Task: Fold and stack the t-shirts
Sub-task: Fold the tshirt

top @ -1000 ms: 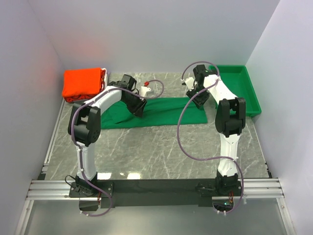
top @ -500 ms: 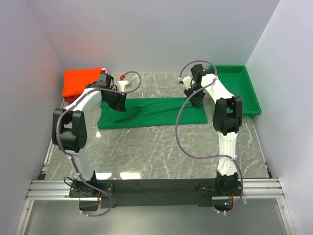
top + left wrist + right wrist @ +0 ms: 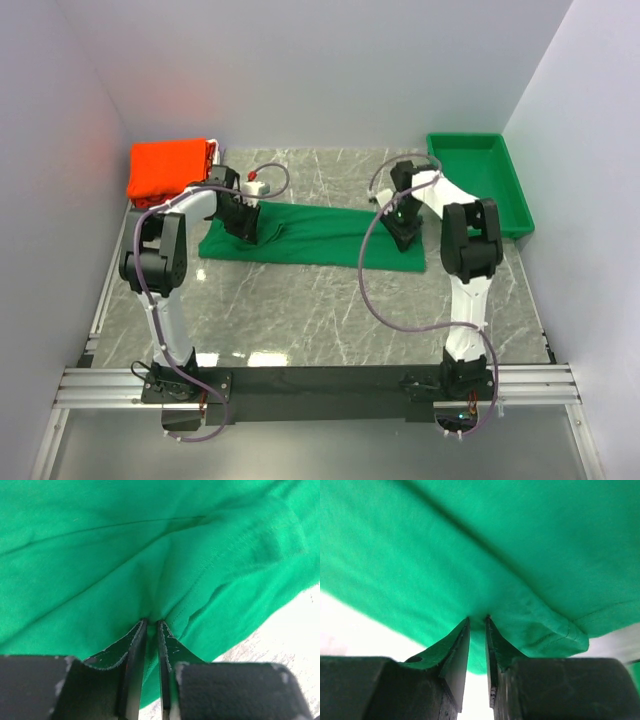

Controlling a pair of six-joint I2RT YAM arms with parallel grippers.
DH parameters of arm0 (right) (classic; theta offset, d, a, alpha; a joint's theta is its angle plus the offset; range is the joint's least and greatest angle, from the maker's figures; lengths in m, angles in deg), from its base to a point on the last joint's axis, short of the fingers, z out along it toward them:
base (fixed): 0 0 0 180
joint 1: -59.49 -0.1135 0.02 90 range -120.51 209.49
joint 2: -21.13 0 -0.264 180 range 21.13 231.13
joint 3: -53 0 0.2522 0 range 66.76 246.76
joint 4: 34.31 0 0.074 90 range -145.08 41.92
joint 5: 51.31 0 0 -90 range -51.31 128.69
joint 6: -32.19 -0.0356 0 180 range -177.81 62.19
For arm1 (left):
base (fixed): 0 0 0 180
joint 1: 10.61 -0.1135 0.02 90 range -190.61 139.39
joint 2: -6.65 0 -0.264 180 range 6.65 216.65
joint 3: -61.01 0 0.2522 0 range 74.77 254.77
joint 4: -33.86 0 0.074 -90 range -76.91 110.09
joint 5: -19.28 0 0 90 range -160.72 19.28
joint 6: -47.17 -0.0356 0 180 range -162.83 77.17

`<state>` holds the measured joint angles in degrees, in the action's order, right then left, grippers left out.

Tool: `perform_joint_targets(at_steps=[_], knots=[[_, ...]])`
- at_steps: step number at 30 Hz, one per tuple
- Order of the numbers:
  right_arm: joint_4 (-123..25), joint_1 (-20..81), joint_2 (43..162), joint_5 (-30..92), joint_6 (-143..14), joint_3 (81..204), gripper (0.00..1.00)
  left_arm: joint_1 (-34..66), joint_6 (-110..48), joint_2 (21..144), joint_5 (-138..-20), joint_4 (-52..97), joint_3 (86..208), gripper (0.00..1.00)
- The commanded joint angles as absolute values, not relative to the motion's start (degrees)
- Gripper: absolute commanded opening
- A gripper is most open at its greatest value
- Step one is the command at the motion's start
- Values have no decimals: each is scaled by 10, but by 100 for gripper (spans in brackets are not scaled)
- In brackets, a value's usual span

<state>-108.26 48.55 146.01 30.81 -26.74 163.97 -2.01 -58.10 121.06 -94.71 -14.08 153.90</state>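
Note:
The dark green t-shirt is lying crosswise in a long strip point(image 3: 325, 236), so next my left gripper moves its end of the t-shirt outward, away from my base, as my right gripper pulls toward my base.
A dark green t-shirt point(image 3: 315, 236) lies in a long strip across the middle of the table. My left gripper point(image 3: 246, 226) presses down on its left part. In the left wrist view the gripper point(image 3: 151, 622) is shut on a pinched ridge of the green cloth point(image 3: 150, 555). At the strip's right end is my right gripper point(image 3: 405, 230), and the right wrist view shows it point(image 3: 477, 618) shut on a fold of the same cloth point(image 3: 485, 550). Folded orange-red t-shirts point(image 3: 170, 170) sit stacked at the back left.
A rigid green tray point(image 3: 482, 180) stands at the back right, just beyond the right arm. White walls close in the table on three sides. Cables loop from both arms over the marble table point(image 3: 320, 310).
Both grippers have closed onto the green t-shirt. The left gripper swung left and came down on the left part. The right gripper came forward and down, and the shirt's right end shifted nearer.

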Motion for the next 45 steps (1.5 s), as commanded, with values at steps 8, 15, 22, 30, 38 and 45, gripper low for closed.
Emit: perform_joint_targets(at_steps=[8, 15, 22, 30, 38, 45], knots=[[-1127, 331, 1220, 196, -238, 1303, 27, 35, -607, 1380, -936, -193, 1756, 22], [-1164, 254, 1183, 96, -256, 1373, 31, 71, -601, 1454, -951, -188, 1974, 32], [-1109, 335, 1179, 164, -256, 1428, 31, 34, -580, 1322, -974, -118, 1856, 35], [-1072, 372, 1281, 264, -238, 1437, 26, 36, -510, 1281, -962, -101, 1775, 31], [-1087, 353, 1331, 219, -238, 1430, 22, 31, -472, 1357, -931, -88, 1816, 26], [-1097, 286, 1360, 129, -266, 1440, 22, 24, -461, 1443, -927, -111, 1912, 24]])
